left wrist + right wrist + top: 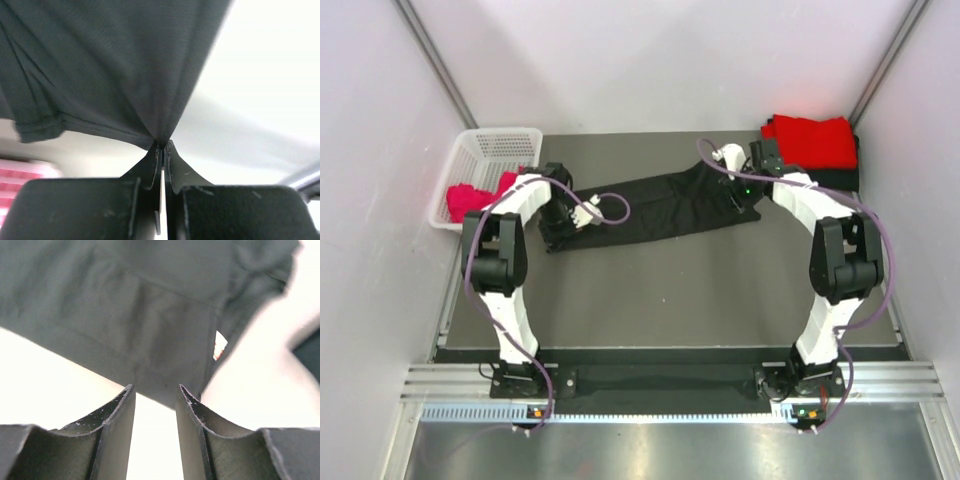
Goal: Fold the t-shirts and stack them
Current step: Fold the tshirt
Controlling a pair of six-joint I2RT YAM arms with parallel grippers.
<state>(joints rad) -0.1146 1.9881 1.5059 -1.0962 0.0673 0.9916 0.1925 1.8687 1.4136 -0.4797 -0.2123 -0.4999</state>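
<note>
The left gripper has the black t-shirt's end [159, 129] pinched and the table's front is clear, so it should keep pulling that end forward and let go of it near the table's front edge [655, 338].
A large black t-shirt [650, 205] lies stretched in a long band across the back of the table, between my two grippers. My left gripper [558, 220] is at its left end. In the left wrist view the left gripper [163, 146] is shut on a pinch of the black cloth [100, 65], which hangs taut from the tips. My right gripper [745, 193] is at the shirt's right end. In the right wrist view the right gripper [155, 392] stands open, with the edge of the black cloth [125, 315] just at the fingertips [125, 395], not pinched. A folded red t-shirt [810, 140] lies on a folded black one [842, 178] at the back right.
A white lattice basket [495, 145] stands at the back left with a pink-red shirt [470, 198] in it, close to the left arm. It shows as a pink blur in the left wrist view [20, 182]. Grey walls close in both sides.
</note>
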